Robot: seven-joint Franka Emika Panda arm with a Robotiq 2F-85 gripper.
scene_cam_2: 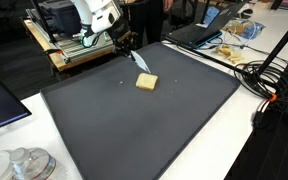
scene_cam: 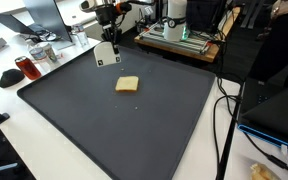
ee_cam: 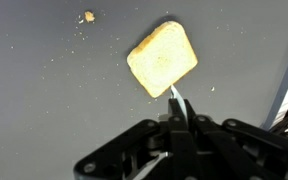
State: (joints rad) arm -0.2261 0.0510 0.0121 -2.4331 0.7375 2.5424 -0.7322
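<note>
The robot's gripper should turn the blade (ee_cam: pixel 177 97) squarer and bring it over the slice (ee_cam: pixel 163 59) before lowering it, because the blade hangs past the toast, crooked to the toast's edges.
A square slice of pale toast (scene_cam: pixel 127 85) lies on a large dark mat (scene_cam: pixel 104 130), toward its far side; it shows in both exterior views (scene_cam_2: pixel 147 81) and in the wrist view (ee_cam: pixel 162 58). My gripper (scene_cam: pixel 106 40) (scene_cam_2: pixel 127 45) (ee_cam: pixel 174 128) hovers just beyond the toast and is shut on a thin whitish blade, like a knife (scene_cam: pixel 106 57) (scene_cam_2: pixel 141 60) (ee_cam: pixel 174 100). The blade points down at the toast, with its tip close to the slice's far edge. I cannot tell whether they touch. A crumb (ee_cam: pixel 88 16) lies on the mat nearby.
The mat (scene_cam_2: pixel 134 135) covers most of a white table. A red can (scene_cam: pixel 24 68) and glass jar (scene_cam: pixel 42 55) stand off one edge. Laptops (scene_cam: pixel 274 110) (scene_cam_2: pixel 199 35), cables (scene_cam_2: pixel 269 80), food bags (scene_cam_2: pixel 239 30) and glass jars (scene_cam_2: pixel 24 165) ring the mat.
</note>
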